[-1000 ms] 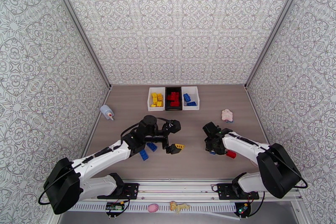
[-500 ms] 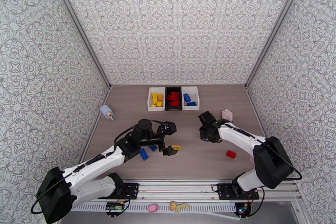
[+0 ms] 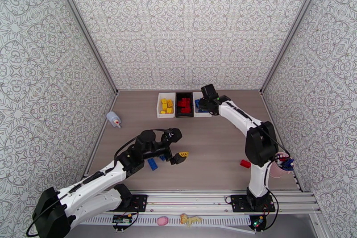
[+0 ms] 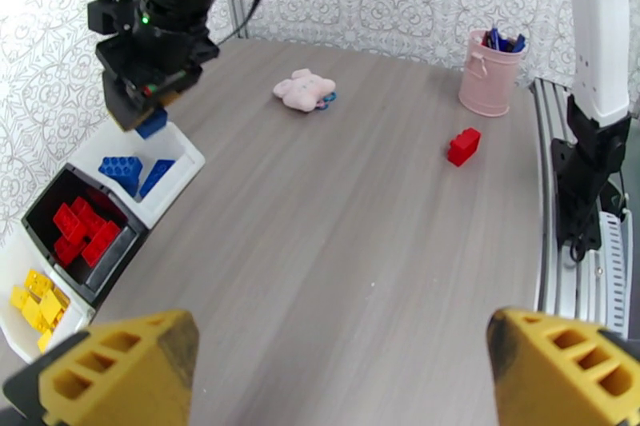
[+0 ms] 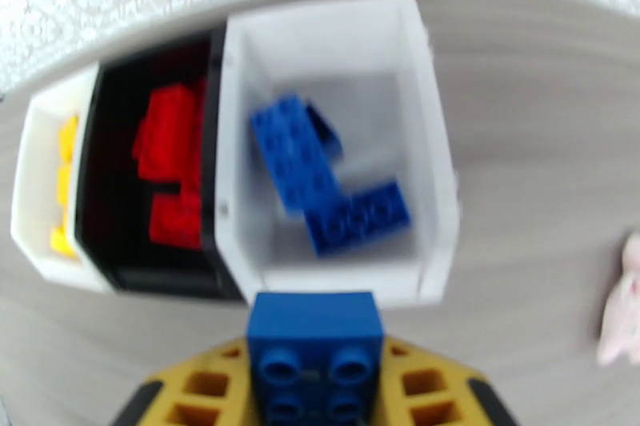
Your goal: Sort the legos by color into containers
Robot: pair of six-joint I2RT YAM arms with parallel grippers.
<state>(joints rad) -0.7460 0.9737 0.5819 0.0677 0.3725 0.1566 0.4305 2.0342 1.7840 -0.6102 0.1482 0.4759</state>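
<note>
The robot's right gripper has open space at the blue bin's back, straight ahead of the held lego, so it should keep on over the bin's near edge and let go inside.
Three containers stand in a row at the back: a white bin [image 3: 165, 104] of yellow legos, a black bin [image 3: 184, 104] of red ones, and a white bin [image 5: 432, 180] with three blue legos [image 5: 320, 180]. My right gripper [image 3: 206, 100] hovers at the near edge of the right white bin, shut on a blue lego [image 5: 314, 336]. The left wrist view catches the same blue lego [image 4: 150, 122] above the bin. My left gripper [image 3: 180, 157] hangs open over the table with nothing between its fingers [image 4: 120, 372]. Two loose blue legos [image 3: 153, 164] lie beside it, and a red lego [image 3: 245, 163] rests front right.
A pinkish lumpy toy [image 4: 304, 90] lies right of the bins. A pink cup [image 4: 490, 72] holding pens stands at the right edge. A pale bottle [image 3: 114, 119] with a red tip lies by the left wall.
My right gripper has swung from the front middle of the table back to the right white bin, carrying the blue lego. The left arm drew slightly back and left.
</note>
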